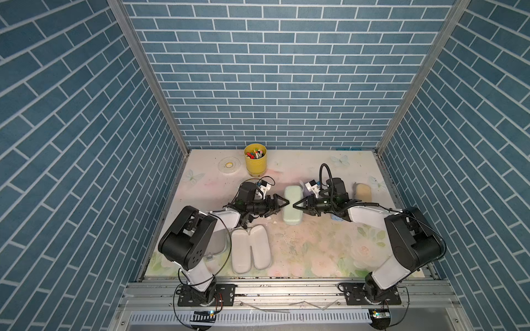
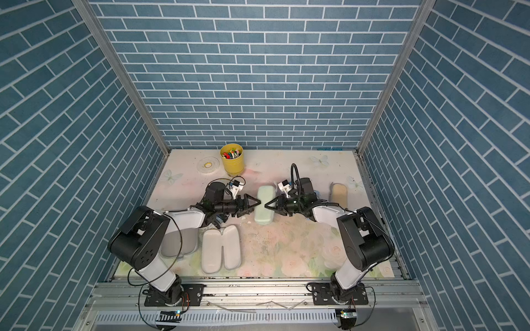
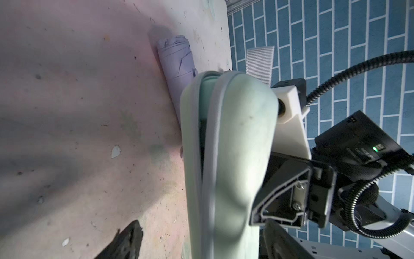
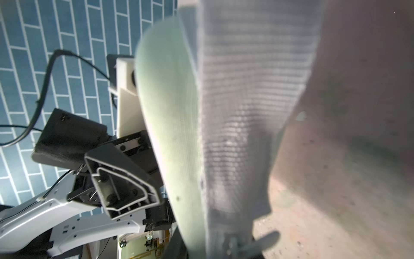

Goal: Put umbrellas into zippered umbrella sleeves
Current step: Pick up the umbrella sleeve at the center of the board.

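Note:
My right gripper is holding the mint sleeve next to the zip pull (image 4: 262, 245). My left gripper should take the sleeve (image 1: 291, 197) first, so that my right gripper is free for the pull.
A mint sleeve (image 1: 292, 210) is held above mid-table by my right gripper in both top views, nearly closed. Through its gap in the left wrist view I see the mint umbrella (image 3: 206, 98) inside. My left gripper (image 1: 284, 205) stands open at the sleeve's left side, its fingers wide apart around the sleeve's end (image 3: 235, 157). My right gripper (image 1: 295, 205) comes from the right and is shut on the sleeve's zip edge (image 4: 233, 134). A lilac umbrella (image 3: 177, 67) lies on the table just behind the mint sleeve. An open sleeve (image 1: 251, 248) shows its pale inside at the front left.
A yellow cup of pens (image 1: 255, 160) and a clear round lid (image 1: 229, 165) stand at the back left. A cream-tan sleeve (image 1: 362, 190) lies at the right. Another open sleeve (image 1: 218, 243) lies partly under my left arm. Blue brick walls close in three sides.

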Controlling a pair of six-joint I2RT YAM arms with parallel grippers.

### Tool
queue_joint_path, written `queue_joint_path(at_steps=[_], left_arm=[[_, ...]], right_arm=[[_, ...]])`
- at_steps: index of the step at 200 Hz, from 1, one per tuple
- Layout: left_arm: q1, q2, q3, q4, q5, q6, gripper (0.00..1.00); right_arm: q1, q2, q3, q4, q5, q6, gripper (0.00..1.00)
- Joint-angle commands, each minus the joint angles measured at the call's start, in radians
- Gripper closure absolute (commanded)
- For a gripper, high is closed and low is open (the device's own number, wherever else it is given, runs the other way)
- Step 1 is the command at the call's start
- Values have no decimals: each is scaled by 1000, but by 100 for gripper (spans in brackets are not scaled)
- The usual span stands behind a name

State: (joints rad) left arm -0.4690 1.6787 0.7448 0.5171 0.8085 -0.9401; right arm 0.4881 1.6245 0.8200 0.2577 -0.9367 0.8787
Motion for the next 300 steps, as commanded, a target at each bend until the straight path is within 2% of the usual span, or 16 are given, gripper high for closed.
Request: queue_joint_path(at_steps=[1, 29, 50, 59, 71, 84, 91, 98, 119, 145, 180, 210, 257, 300], left_arm=[[-11, 13, 41, 96, 30, -57, 18], [-5, 28, 39, 259, 55, -195, 35], [27, 32, 41, 349, 82, -270, 53], [43, 30, 48, 370, 101, -293, 60], [60, 16, 60, 375, 129, -307, 64], [77, -15, 74, 338, 154, -289, 65], [82, -33, 84, 297, 168, -268, 65], [84, -53, 96, 251, 180, -238, 65], [85, -106, 138, 97, 222, -128, 64], [80, -159, 178, -88, 246, 12, 60], [55, -184, 222, -254, 240, 134, 57], [42, -192, 229, -264, 235, 145, 56], [29, -198, 241, -350, 219, 210, 57], [4, -198, 254, -384, 210, 235, 59]], right_arm=[[38, -41, 61, 32, -82, 27, 80], [51, -33, 91, 42, -95, 36, 77], [47, -58, 93, 19, -126, 15, 56], [39, -75, 100, -38, -139, -31, 51], [5, -117, 132, -253, -115, -191, 49], [-43, -161, 171, -487, -12, -389, 49], [-48, -174, 201, -607, 98, -497, 50], [-46, -184, 212, -651, 216, -561, 52], [-13, -227, 162, -566, 518, -675, 62], [125, -301, 59, -325, 732, -896, 64], [213, -300, 69, -243, 803, -997, 64], [266, -316, 57, -212, 837, -1020, 63], [283, -369, 50, -195, 878, -1003, 62], [288, -340, 81, -211, 860, -1015, 63]])
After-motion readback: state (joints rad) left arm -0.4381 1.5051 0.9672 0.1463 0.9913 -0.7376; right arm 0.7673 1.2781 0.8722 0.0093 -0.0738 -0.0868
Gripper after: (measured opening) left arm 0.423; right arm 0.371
